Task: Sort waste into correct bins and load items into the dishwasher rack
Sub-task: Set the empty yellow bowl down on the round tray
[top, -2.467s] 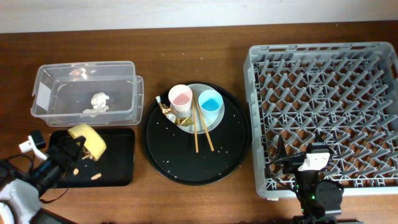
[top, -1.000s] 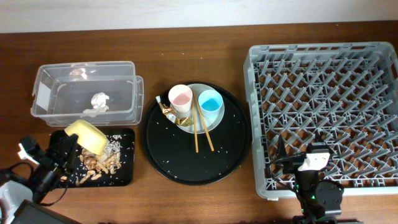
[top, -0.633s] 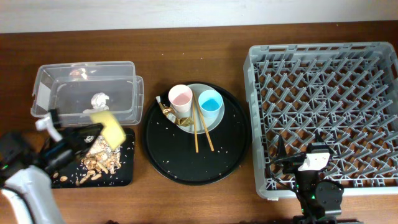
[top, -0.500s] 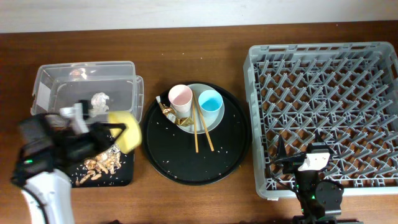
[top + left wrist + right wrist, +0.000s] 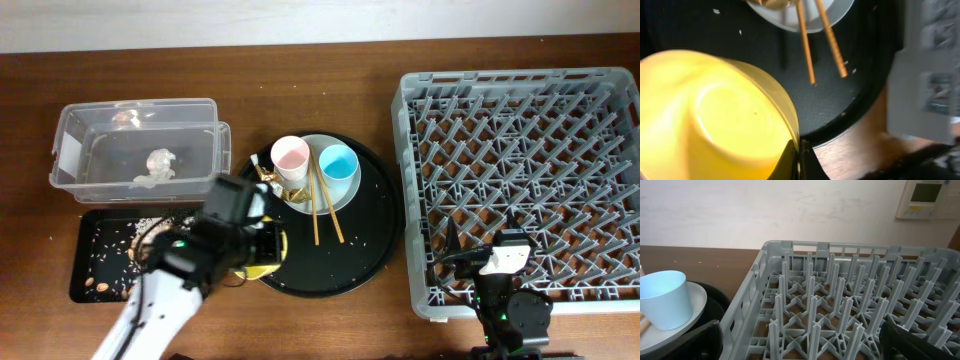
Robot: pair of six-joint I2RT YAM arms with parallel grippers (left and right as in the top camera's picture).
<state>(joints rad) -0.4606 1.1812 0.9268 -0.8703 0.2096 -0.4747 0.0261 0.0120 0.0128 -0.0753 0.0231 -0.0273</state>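
Note:
I should keep lowering the empty yellow bowl [image 5: 262, 268], which faces up clear of the chopsticks, with my left gripper until it rests on the round black tray [image 5: 301, 266].
My left gripper [image 5: 268, 246] is shut on the rim of the yellow bowl [image 5: 262, 268], holding it over the left front of the round black tray; the bowl [image 5: 715, 110] fills the lower left of the left wrist view, pinched at the fingertips [image 5: 797, 160]. The pink cup [image 5: 290, 155], light blue cup [image 5: 338, 163], chopsticks [image 5: 318, 205] and brown-gold wrapper [image 5: 268, 178] sit on the grey-blue plate [image 5: 345, 192]. Beige food scraps [image 5: 140, 228] lie in the flat black tray [image 5: 90, 262]. The white tissue [image 5: 158, 162] lies in the clear tub [image 5: 140, 120]. My right gripper [image 5: 800, 345] is open at the grey rack's [image 5: 520, 170] front edge.
The large round black tray [image 5: 340, 265] holds the plate and scattered white crumbs. The rack's upright pegs [image 5: 840, 305] stand right in front of my right gripper. The blue cup [image 5: 665, 297] shows at the left of the right wrist view. A white wall runs behind the table.
My left arm tipped the bowl's scraps into the flat black tray, then swung right with the yellow bowl to above the round tray. The right arm has not moved.

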